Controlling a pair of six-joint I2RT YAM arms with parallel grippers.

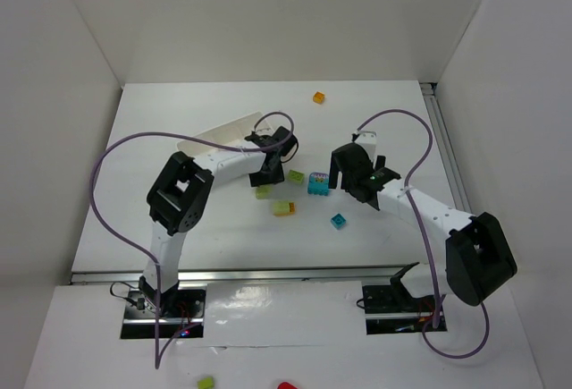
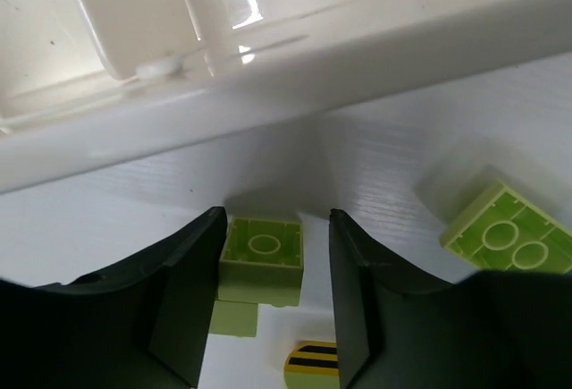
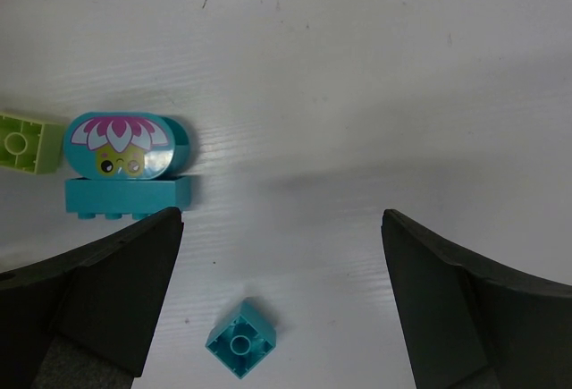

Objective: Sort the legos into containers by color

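Note:
The lime green brick touches just one finger, with a gap on its other side (image 2: 315,259), so the robot's left gripper should center on the brick (image 2: 263,259) and close before lifting.
My left gripper (image 1: 265,178) (image 2: 275,228) is open, its jaws either side of a lime green brick (image 2: 261,259) (image 1: 263,192) lying on the table. The brick lies against the left finger with a gap to the right one. The white tray (image 2: 268,94) (image 1: 223,130) lies just beyond it. Another lime brick (image 2: 505,232) (image 1: 296,176) lies to the right. My right gripper (image 1: 343,176) (image 3: 281,219) is open and empty above the table. A small cyan brick (image 3: 241,339) (image 1: 339,221) lies on the table in front of its fingers. The cyan picture block (image 3: 125,165) (image 1: 317,183) lies to its left.
A lime brick with a yellow striped piece (image 1: 284,208) (image 2: 315,359) lies near the left gripper. An orange brick (image 1: 318,97) lies at the far side of the table. A lime brick (image 1: 206,382) and a red object (image 1: 286,386) lie in front of the arm bases.

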